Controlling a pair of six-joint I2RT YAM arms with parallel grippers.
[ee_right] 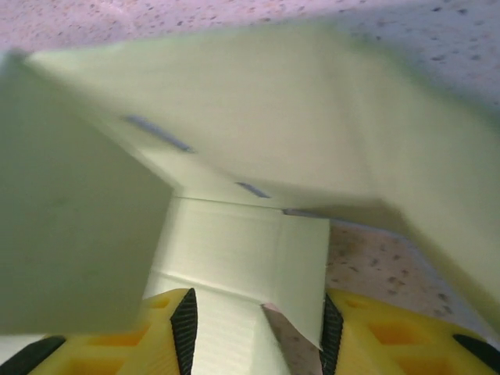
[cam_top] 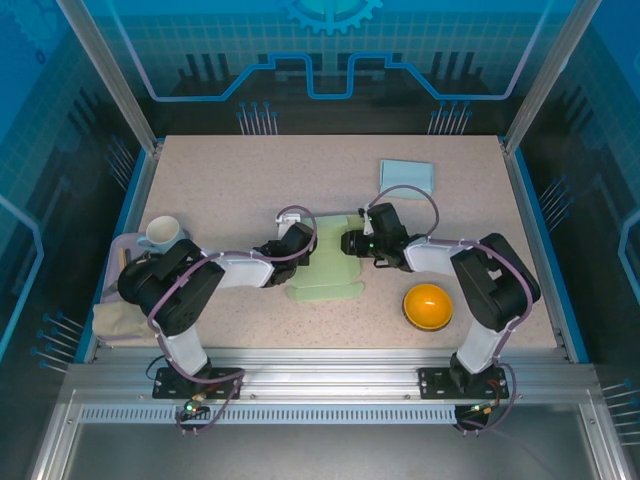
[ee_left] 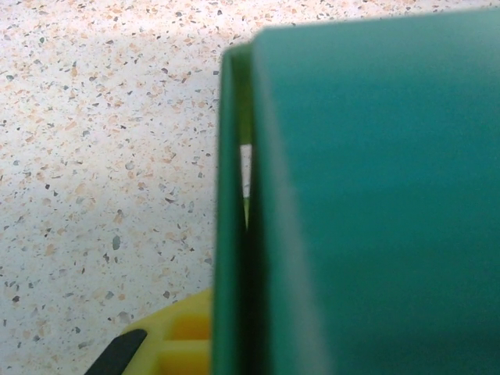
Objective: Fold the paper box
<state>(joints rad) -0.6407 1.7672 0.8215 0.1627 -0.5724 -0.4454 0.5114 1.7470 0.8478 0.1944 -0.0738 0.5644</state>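
Observation:
The box's corner flap (ee_right: 418,148) spreads out past my open right gripper, so I should move that gripper back and push the flap inward from its outer side.
The pale green paper box (cam_top: 325,268) lies partly flat at the middle of the table, with some panels raised. My left gripper (cam_top: 296,243) is at its left side, shut on an upright wall of the box (ee_left: 375,195). That wall stands close in front of the left wrist camera, and one yellow finger (ee_left: 178,337) shows beside its edge. My right gripper (cam_top: 352,243) is at the box's right side and is open. A flat flap (ee_right: 242,250) lies between its black pads (ee_right: 185,328), and raised box panels (ee_right: 234,101) stand ahead of it.
An orange bowl (cam_top: 427,305) sits at the front right near the right arm. A light blue sheet (cam_top: 407,176) lies at the back right. A white cup (cam_top: 163,232) and a beige cloth (cam_top: 120,322) are at the left edge.

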